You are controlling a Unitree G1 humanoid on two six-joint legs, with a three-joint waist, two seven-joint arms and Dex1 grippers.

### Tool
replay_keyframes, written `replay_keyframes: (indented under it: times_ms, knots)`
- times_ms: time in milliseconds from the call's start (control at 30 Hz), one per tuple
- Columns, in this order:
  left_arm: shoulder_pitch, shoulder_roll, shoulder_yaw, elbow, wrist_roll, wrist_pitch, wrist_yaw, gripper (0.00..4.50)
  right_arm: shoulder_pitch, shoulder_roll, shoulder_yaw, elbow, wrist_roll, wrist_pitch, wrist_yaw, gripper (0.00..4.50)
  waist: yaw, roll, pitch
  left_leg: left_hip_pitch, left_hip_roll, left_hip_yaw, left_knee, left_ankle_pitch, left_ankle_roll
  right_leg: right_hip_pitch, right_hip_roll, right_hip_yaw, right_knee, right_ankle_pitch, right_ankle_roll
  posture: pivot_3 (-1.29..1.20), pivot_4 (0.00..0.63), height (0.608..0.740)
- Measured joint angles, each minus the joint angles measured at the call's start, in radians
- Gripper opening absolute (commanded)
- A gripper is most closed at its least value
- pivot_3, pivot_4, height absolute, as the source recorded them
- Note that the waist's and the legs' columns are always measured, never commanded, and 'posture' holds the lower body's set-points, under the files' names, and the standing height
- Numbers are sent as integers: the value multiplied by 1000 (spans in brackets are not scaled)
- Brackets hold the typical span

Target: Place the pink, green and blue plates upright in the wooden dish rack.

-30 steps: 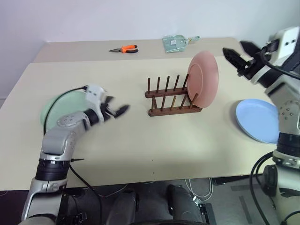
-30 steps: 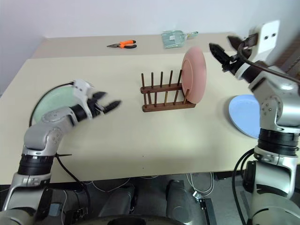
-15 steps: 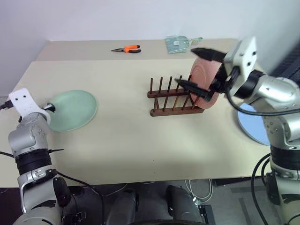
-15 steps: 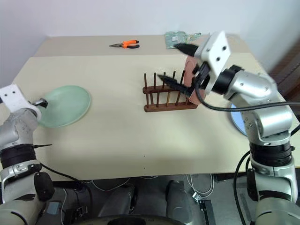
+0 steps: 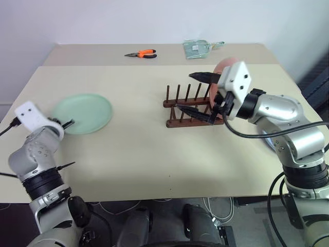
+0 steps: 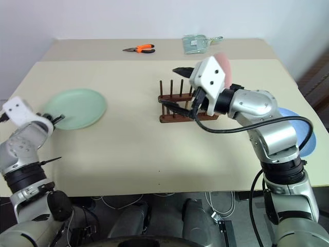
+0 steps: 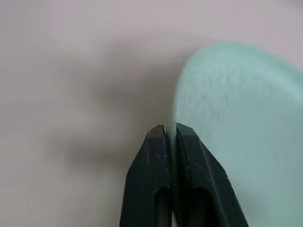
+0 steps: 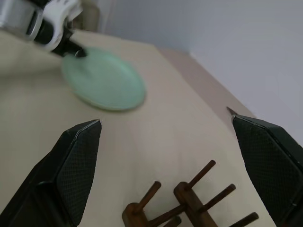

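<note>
The green plate's near rim (image 5: pixel 66 130) is in my left gripper, far from the rack, so next my right gripper grabs the plate's free rim (image 5: pixel 110 107) before standing it upright.
The green plate (image 5: pixel 85 112) is being lifted off the table's left. My left gripper (image 5: pixel 66 123) is at its near-left rim, and in the left wrist view the fingertips (image 7: pixel 158 135) are shut on that rim (image 7: pixel 227 109). The wooden dish rack (image 5: pixel 175 123) stands mid-table. The pink plate (image 5: pixel 226 66) stands upright in the rack's right end, partly hidden behind my right hand. My right gripper (image 5: pixel 198 94) hovers wide open over the rack, pointing left, with nothing between its fingers. The blue plate (image 6: pixel 304 138) lies flat at the right, mostly hidden by my right arm.
Orange-handled pliers (image 5: pixel 140 53) and a clear packet (image 5: pixel 198 48) lie on the far table behind a seam. Bare tabletop (image 5: pixel 139 134) stretches between the green plate and the rack. The table's front edge runs close below both arms.
My left gripper swung from the green plate's right side to its left rim and shut on it. My right gripper came from right of the pink plate to over the rack, still open.
</note>
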Motion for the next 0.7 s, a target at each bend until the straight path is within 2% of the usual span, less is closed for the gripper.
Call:
replay_keyframes:
  times_ms: [167,267,433,533,600,667,700]
  knots:
    - [-178,-57,-192,-115,-34,-34,-81,25,-70,63,198,41,-241,-161,-11,4500,-13,-1,0,0,0,2,-1,1,-2,-1,0,1,-1,0,0,0,150,740]
    - [-223,-95,-255,-156,-44,-22,-89,25,-124,83,264,141,-384,-261,-32,4500,-32,-1,0,1,0,3,-2,1,-2,-1,0,2,-1,0,0,0,150,740]
    - [-240,-155,-347,-220,-68,68,-83,25,-194,118,310,317,-592,-389,-109,4500,-30,-1,0,1,0,2,-2,1,-1,-2,1,2,0,1,-1,0,150,740]
    - [-246,-172,-352,-259,-82,100,-71,0,-194,118,315,379,-654,-429,-119,3671,-30,-1,0,1,0,2,-2,1,-1,-2,1,2,-1,1,-1,0,150,740]
    - [-246,-172,-353,-273,-84,117,-69,0,-192,119,314,394,-672,-441,-121,2771,-30,-1,0,1,0,2,-2,1,-1,-2,1,2,0,0,-1,0,150,740]
    - [-246,-175,-344,-272,-87,126,-59,0,-187,121,310,396,-676,-452,-121,1612,-31,-1,0,1,0,2,-2,1,-1,-1,1,2,0,0,-1,0,150,740]
    - [-246,-175,-334,-271,-87,130,-52,337,-185,125,309,395,-678,-457,-121,1096,-31,-1,0,1,0,2,-2,1,-1,-1,1,2,0,0,-1,0,150,740]
